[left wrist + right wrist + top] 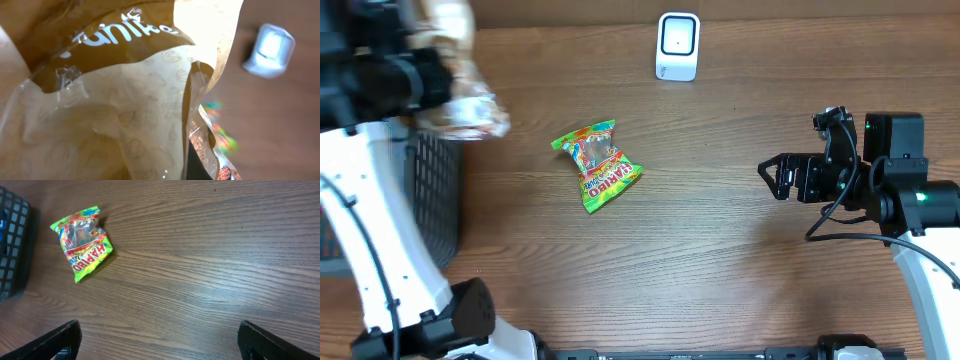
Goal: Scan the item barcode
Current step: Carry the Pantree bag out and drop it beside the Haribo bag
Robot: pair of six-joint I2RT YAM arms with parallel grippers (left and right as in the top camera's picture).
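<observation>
The snack bag (472,96) is clear of the basket and there is open wood (632,210) by the Haribo candy bag, so my left gripper should carry on going there and let go of the snack bag.
My left gripper (438,82) is shut on the item, a tan and brown crinkly snack bag (465,100), held above the table's far left corner. In the left wrist view this bag (110,115) fills most of the picture and hides the fingers. The white barcode scanner (678,45) stands at the table's far edge, and shows blurred past the bag as the scanner (270,50). My right gripper (770,178) hovers open over bare wood at the right, empty, with its fingertips (57,341) wide apart.
A green Haribo candy bag (598,163) lies on the wooden table between the two arms; the same candy bag (82,242) sits at the upper left of the right wrist view. A black mesh basket (435,190) stands at the left edge.
</observation>
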